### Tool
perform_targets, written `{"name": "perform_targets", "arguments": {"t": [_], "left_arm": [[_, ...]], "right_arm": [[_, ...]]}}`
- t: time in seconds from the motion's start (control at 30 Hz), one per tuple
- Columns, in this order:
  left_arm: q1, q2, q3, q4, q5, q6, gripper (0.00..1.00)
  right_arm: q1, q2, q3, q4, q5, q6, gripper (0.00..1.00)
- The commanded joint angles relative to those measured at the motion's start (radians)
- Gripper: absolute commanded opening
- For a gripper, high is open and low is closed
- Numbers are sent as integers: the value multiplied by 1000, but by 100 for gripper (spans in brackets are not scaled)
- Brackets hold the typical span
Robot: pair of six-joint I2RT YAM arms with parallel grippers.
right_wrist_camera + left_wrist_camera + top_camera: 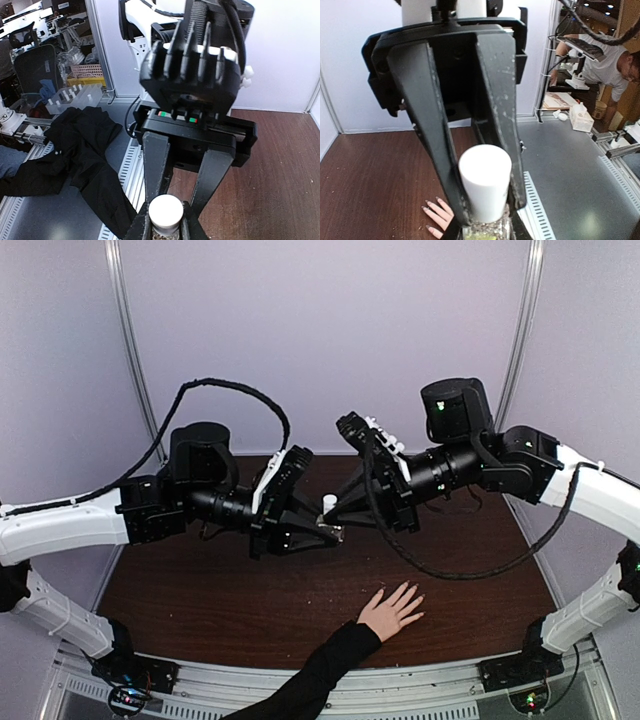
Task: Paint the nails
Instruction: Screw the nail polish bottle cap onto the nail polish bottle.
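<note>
My right gripper should stay closed on the cap (329, 501) while both grippers swing toward the far side to twist it next, because the white cap is on the bottle (487, 230) and both grippers still slant toward the near side.
A small glass bottle (487, 232) with a white cap (329, 503) hangs in mid-air above the middle of the table. My left gripper (332, 531) is shut on the glass body. My right gripper (337, 508) is shut on the white cap (166, 212), its fingers (440, 145) flanking the cap (485, 182). A light-skinned hand (390, 612) with a black sleeve lies flat at the near edge, fingers spread. Its nails (417, 597) point toward the far right, below and to the right of the bottle. In the left wrist view the nails (426, 208) show beside the gripper.
The brown wooden table (200, 600) is bounded by white walls and a metal rail (420, 692) along the near edge. Black cloth (75, 150) lies on the grey bench beyond the table. Both arms' cables hang over the middle.
</note>
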Motion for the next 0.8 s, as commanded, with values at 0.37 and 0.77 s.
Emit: {"name": "perform_targets", "arguments": {"t": [0.37,0.77], "left_arm": [[16,13,-18,211,-612,-64,0],[16,21,-20,214,-640,-71,0]], "right_arm": [[21,97,17,-70,338,80,17],[17,86,-4,-35,436,114,42]]}}
